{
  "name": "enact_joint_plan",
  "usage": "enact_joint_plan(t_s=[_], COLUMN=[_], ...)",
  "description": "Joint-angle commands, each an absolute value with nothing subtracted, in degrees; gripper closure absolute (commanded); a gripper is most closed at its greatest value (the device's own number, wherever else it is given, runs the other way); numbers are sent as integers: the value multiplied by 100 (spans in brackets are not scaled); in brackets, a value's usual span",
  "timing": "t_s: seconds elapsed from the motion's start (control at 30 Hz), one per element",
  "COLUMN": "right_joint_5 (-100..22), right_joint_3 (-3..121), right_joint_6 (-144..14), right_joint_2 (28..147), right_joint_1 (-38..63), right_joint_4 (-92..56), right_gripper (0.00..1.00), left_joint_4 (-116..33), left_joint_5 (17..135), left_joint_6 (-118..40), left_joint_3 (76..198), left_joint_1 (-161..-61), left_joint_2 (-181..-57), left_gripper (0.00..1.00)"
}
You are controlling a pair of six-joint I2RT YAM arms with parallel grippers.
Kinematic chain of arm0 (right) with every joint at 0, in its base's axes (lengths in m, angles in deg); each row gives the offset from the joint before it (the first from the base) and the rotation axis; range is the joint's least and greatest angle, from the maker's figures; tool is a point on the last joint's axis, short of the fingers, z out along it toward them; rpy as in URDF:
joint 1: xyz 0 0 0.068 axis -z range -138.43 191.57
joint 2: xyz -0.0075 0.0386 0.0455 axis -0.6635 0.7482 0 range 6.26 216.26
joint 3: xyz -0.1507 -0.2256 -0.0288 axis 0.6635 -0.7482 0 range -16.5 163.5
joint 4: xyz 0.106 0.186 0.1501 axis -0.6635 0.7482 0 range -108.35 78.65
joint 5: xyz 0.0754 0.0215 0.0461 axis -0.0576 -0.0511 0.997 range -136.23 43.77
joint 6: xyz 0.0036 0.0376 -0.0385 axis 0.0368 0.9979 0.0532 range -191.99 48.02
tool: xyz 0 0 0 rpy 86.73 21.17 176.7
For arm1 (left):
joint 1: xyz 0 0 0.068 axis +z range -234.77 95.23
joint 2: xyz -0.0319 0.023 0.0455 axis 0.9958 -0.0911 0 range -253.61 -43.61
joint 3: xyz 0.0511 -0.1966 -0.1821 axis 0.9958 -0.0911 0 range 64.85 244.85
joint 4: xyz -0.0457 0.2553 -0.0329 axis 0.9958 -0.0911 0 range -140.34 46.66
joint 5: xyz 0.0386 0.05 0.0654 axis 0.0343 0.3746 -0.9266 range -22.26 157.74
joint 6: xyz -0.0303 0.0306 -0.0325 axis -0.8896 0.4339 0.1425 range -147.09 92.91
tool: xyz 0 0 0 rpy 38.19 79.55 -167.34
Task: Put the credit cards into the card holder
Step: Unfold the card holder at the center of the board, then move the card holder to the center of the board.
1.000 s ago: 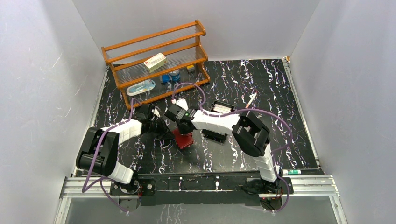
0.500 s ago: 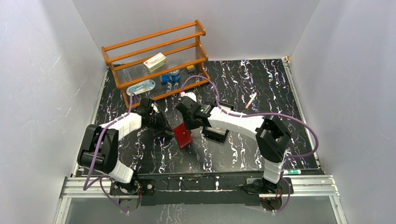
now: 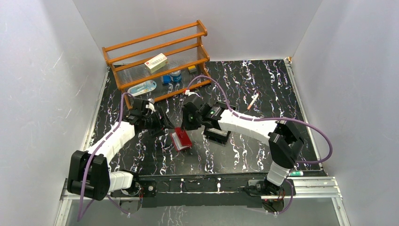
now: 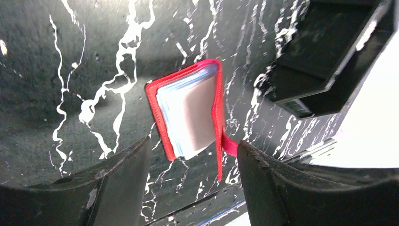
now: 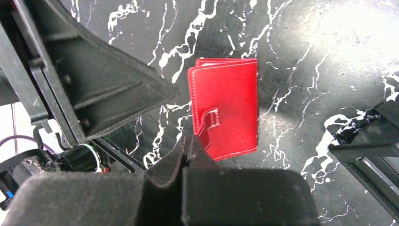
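My right gripper needs to pull the card holder's cover (image 3: 184,137) by its snap tab (image 4: 229,145) toward the black tray, because the cover stands half-open over the card holder's pale sleeves.
The red card holder (image 3: 181,140) lies on the black marbled table between the two arms, its cover slightly ajar. In the left wrist view the card holder (image 4: 155,101) shows pale card edges (image 4: 193,117) inside, and its snap tab (image 4: 229,146) is held by my right gripper. My left gripper (image 4: 193,188) is open just short of the holder, and its right fingertip (image 4: 263,169) is next to the tab. My right gripper (image 5: 192,141) is shut, with its tips at the lower left edge of the card holder (image 5: 230,108). The card holder's red tab is held between them. No loose credit cards are in view.
A black two-compartment tray (image 3: 215,134) sits right of the holder, partly under the right arm, and the tray (image 4: 324,70) also shows in the left wrist view. A wooden shelf rack (image 3: 155,44) at the back left carries a cream box (image 3: 156,62). A pen (image 3: 253,100) lies at the back right.
My left gripper has opened, let go of the card holder and drawn back left. The right gripper still holds it by the tab and has lifted its cover. The holder now lies with its pale inside showing.
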State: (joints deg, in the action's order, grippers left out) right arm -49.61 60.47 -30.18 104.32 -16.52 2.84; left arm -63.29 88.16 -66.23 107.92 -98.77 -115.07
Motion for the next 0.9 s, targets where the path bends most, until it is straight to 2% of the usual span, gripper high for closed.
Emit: enact_joint_plan(t_s=[0.0,0.27,0.63,0.87], right_joint_5=[-4870,-4677,-4628,-4960], right_joint_3=[5793,4933,5026,5113], right_joint_6=[-2881,-2928,-3112,-2999], right_joint_2=[10213,9853,9911,9885], right_joint_1=[-1355,-483,-281,-276], right_joint_4=[50,-37,128,675], right_gripper=[100,100,100,100], left_joint_4=[-6294,-6125,-5457,-5685], left_joint_5=[9187,9259,9662,9498], left_joint_6=[-6686,-6779,-6893,-6902], left_joint_3=[10486,10350,10119,10095], left_joint_1=[-9853,-9855,-9848,-9855], left_joint_2=[-11659,-12038,-12398,-12565], left_gripper=[36,49,47,63])
